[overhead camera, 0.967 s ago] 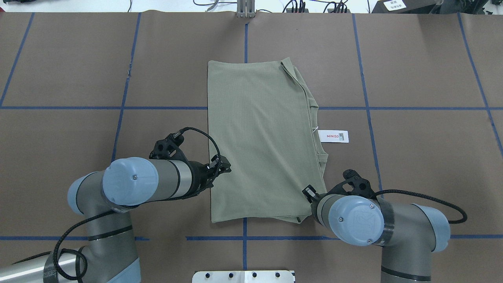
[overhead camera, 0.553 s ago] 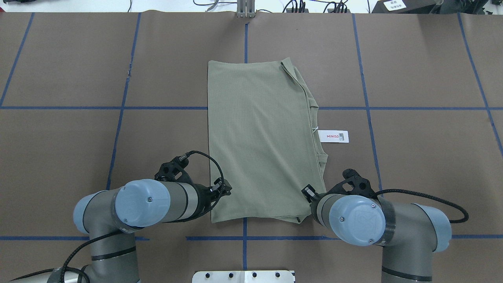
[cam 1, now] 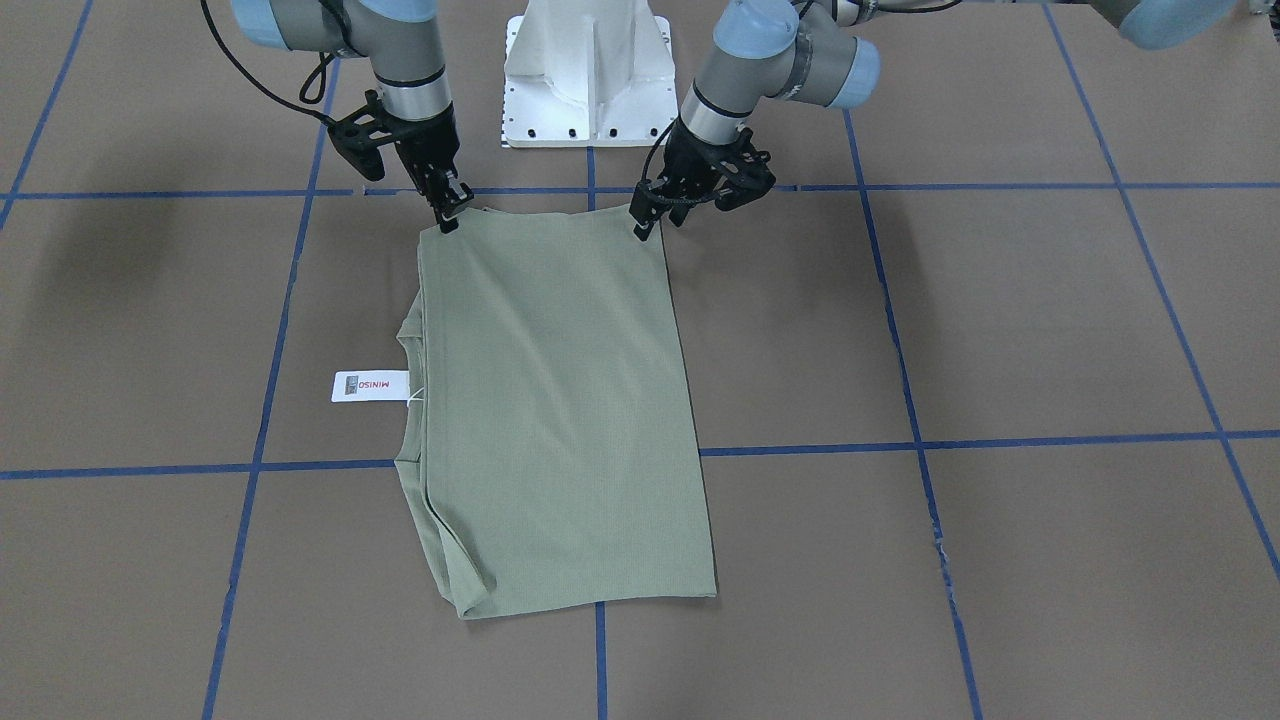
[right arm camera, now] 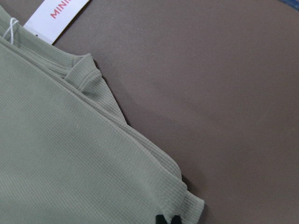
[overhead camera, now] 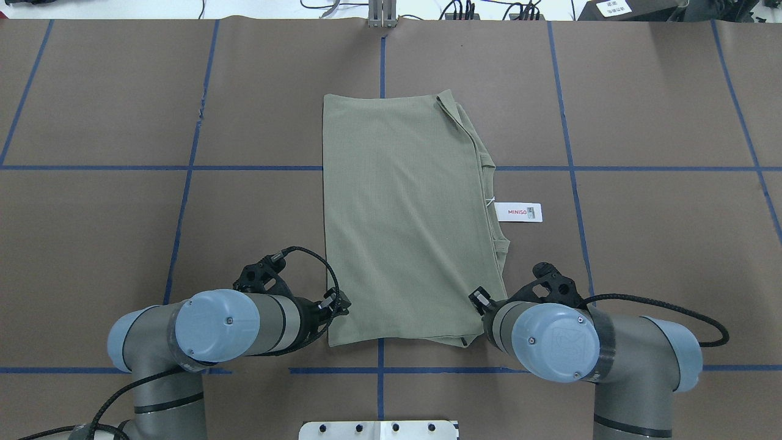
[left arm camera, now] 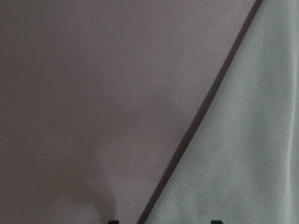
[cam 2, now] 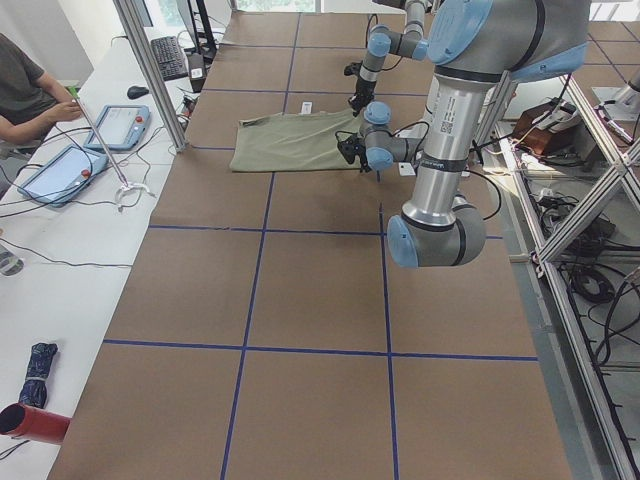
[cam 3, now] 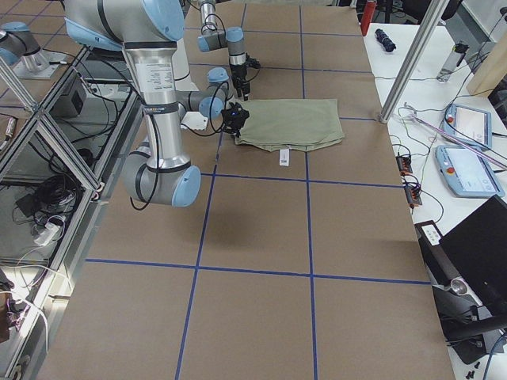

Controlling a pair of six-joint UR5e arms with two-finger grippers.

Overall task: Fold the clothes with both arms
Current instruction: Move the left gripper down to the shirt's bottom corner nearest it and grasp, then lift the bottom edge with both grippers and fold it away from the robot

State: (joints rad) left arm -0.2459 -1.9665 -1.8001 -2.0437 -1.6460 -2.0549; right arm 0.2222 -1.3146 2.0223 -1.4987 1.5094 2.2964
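Note:
I expect the olive-green shirt's near end (cam 1: 546, 228) to come down wrinkled over the far half when I fold it, because loose layers (cam 1: 414, 460) ripple along the tagged edge.
The olive-green shirt (overhead camera: 409, 214) lies folded into a long rectangle in the middle of the table, with its white price tag (overhead camera: 519, 212) sticking out on its right side. My left gripper (overhead camera: 339, 305) sits low at the shirt's near left corner. In the left wrist view its fingertips stand wide apart, straddling the edge of the shirt (left arm camera: 243, 154), so it is open. My right gripper (overhead camera: 479, 299) is at the near right corner. In the right wrist view its fingertips are pinched together on the shirt's (right arm camera: 70, 154) corner.
The white pedestal (cam 1: 585, 70) stands in front of the shirt's near edge, between the two arms. Blue tape lines cross the brown table cover (overhead camera: 641, 244). A person (cam 2: 25, 90) sits at a side bench with tablets beyond the table's far edge.
My left arm has slid along the shirt's left edge toward the robot, from mid-edge down to the near left corner. The right arm and the shirt have not moved.

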